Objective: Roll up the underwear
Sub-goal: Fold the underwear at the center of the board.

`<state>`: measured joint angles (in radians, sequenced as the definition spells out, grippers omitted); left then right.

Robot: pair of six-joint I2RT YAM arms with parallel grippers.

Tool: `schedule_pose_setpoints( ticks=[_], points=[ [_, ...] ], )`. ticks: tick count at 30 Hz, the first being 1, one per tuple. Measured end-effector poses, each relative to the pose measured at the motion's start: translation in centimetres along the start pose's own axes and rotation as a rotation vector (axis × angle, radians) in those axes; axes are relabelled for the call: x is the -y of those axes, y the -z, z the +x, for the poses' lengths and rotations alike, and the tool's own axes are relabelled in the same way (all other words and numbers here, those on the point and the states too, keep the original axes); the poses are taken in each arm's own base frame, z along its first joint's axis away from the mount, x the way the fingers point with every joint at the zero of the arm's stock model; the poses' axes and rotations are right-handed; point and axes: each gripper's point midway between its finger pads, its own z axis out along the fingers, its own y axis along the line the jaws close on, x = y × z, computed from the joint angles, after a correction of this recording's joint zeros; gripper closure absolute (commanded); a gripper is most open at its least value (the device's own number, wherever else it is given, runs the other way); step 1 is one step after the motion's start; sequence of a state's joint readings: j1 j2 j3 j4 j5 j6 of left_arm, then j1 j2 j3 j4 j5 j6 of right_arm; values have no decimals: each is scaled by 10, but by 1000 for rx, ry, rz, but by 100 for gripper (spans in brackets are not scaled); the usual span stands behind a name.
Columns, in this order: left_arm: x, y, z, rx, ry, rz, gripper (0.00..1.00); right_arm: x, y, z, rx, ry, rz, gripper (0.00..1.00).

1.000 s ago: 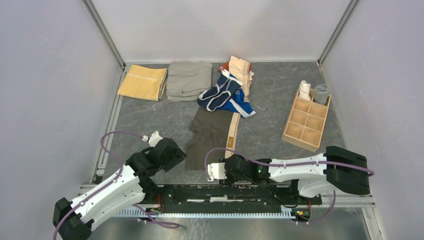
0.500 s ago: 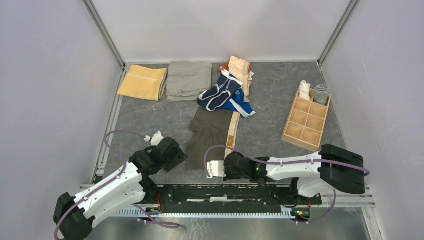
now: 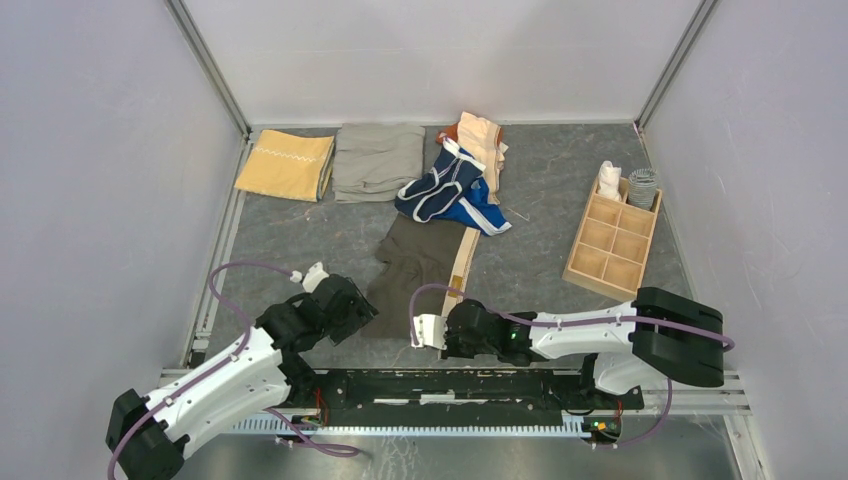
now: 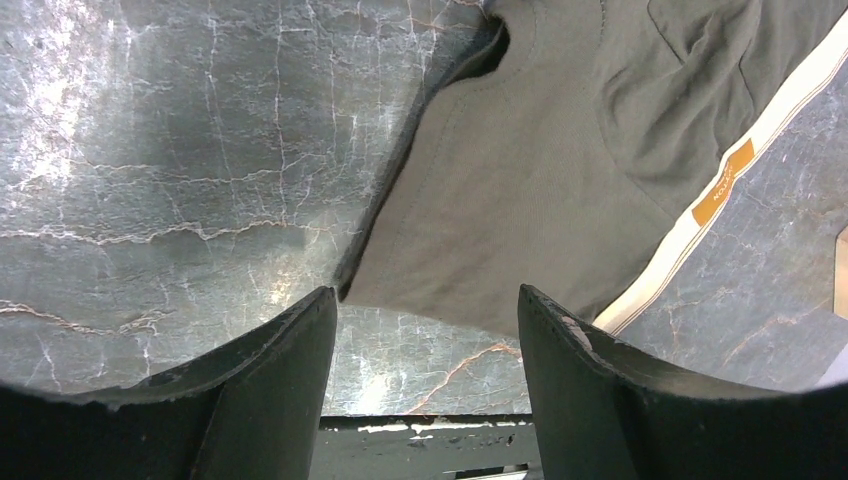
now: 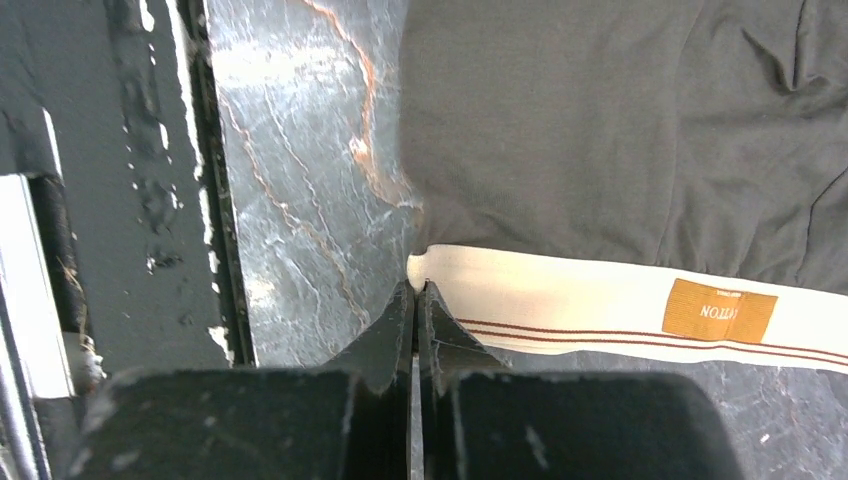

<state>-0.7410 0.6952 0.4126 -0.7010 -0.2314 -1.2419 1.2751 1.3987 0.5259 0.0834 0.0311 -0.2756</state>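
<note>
My left gripper is to take the free near corner (image 4: 362, 287) and help pull the dark underwear clear first, as its far end touches the navy underwear (image 3: 426, 222).
The dark grey-brown underwear (image 3: 420, 258) lies flat near the table's front middle, its tan waistband (image 5: 560, 298) running along its right side. My right gripper (image 5: 417, 285) is shut on the near corner of that waistband, and the top view puts it (image 3: 447, 318) at the garment's near right corner. At the near left corner, my left gripper (image 4: 425, 295) stands open, fingers either side of the cloth's edge (image 4: 540, 180), holding nothing. Navy underwear with white trim (image 3: 440, 185) lies heaped at the back over a bright blue piece (image 3: 480, 213), beside a peach piece (image 3: 482, 140).
A folded mustard-yellow cloth (image 3: 287, 165) and a folded grey-khaki cloth (image 3: 378, 160) lie at the back left. A wooden compartment box (image 3: 612, 245) stands at the right with rolled items (image 3: 643, 187) in its far cells. The black front rail (image 3: 440, 385) runs just in front of both grippers.
My right gripper has closed onto the waistband's near corner and edged slightly left. The left arm shifted a little toward the underwear and stays open.
</note>
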Motion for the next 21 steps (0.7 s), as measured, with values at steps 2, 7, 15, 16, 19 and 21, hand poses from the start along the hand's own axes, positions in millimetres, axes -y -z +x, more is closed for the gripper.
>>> schedule_pose_setpoints(
  ticks=[2,7,15,16,19,21],
  points=[
    [-1,0,1,-2,0,-1,28,-2,-2,-4,19,-20,-7,100],
    [-3,-1,2,-8,-2,-6,29,0,-3,-12,56,-82,11,100],
    [-11,1,3,-10,-7,-29,31,8,-4,-9,63,-173,62,100],
    [-12,1,4,-11,-8,-32,32,9,-4,-9,66,-179,64,100],
    [-15,0,5,-15,-10,-41,34,10,-4,-11,73,-189,68,100],
    [-20,-3,8,-22,-14,-57,37,10,-4,-12,77,-193,69,100]
  ],
)
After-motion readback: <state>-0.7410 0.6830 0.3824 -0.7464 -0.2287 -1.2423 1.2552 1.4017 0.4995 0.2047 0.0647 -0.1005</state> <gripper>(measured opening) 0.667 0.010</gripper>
